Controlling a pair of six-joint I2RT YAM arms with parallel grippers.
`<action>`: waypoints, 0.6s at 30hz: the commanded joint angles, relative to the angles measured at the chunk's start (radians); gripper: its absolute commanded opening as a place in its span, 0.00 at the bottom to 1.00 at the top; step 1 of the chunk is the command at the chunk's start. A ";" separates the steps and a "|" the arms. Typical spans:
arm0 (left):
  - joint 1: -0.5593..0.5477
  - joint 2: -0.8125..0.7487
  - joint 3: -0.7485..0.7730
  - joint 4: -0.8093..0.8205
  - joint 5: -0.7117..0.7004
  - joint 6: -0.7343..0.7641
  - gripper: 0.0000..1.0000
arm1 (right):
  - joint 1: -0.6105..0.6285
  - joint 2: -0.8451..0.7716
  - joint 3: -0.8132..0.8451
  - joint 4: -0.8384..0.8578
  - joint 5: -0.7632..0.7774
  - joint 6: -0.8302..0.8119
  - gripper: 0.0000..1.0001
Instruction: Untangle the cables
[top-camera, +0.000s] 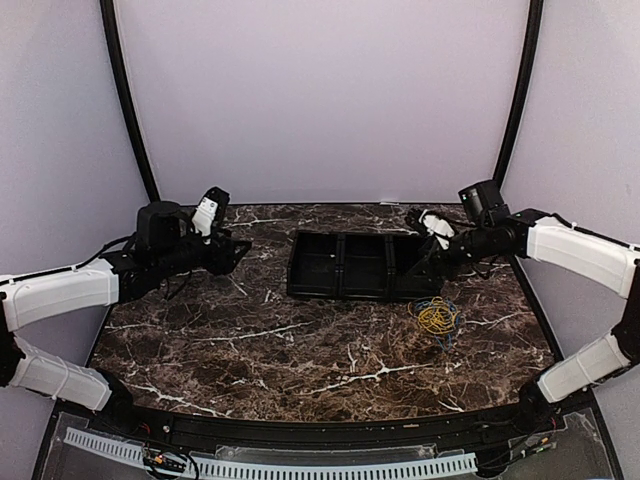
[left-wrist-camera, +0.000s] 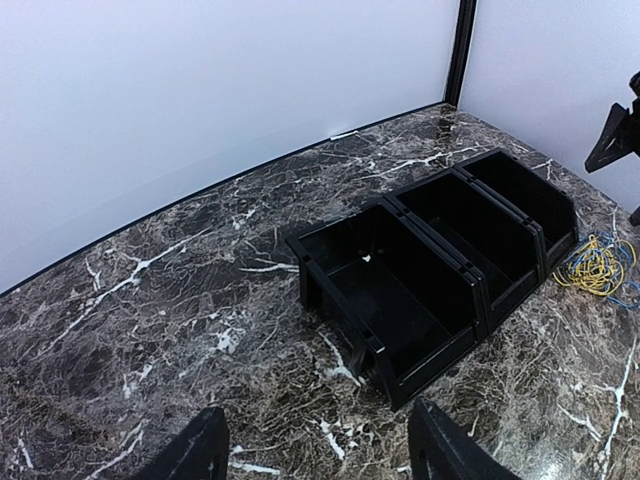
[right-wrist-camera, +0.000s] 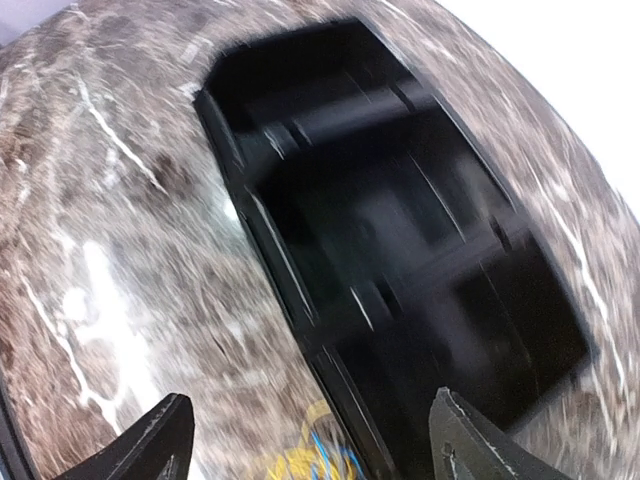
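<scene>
Next, my right gripper brings the cables' heap (top-camera: 437, 317) toward the table's front middle (top-camera: 375, 365) first, because the heap is by the black tray's end, far from my left gripper.
The cables (top-camera: 436, 317) lie in one small tangled heap of yellow, blue and dark wire on the marble table, just in front of the right end of the black tray. They also show in the left wrist view (left-wrist-camera: 598, 270) and, blurred, in the right wrist view (right-wrist-camera: 322, 462). My right gripper (top-camera: 422, 222) is open and empty, held above the tray's right end and the heap. My left gripper (top-camera: 222, 237) is open and empty, well left of the tray, far from the cables.
A black tray with three compartments (top-camera: 340, 264) stands at the middle back of the table; it shows in the left wrist view (left-wrist-camera: 470, 272) and the right wrist view (right-wrist-camera: 300, 290). White walls and black corner posts enclose the table.
</scene>
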 joint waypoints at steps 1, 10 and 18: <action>-0.052 -0.017 0.028 -0.017 -0.004 -0.013 0.63 | -0.148 -0.119 -0.123 -0.060 -0.053 -0.082 0.85; -0.292 -0.038 0.035 -0.018 -0.045 -0.178 0.63 | -0.288 -0.122 -0.226 -0.167 -0.053 -0.267 0.87; -0.431 -0.004 -0.077 0.133 -0.076 -0.343 0.63 | -0.297 -0.022 -0.248 -0.149 -0.061 -0.315 0.87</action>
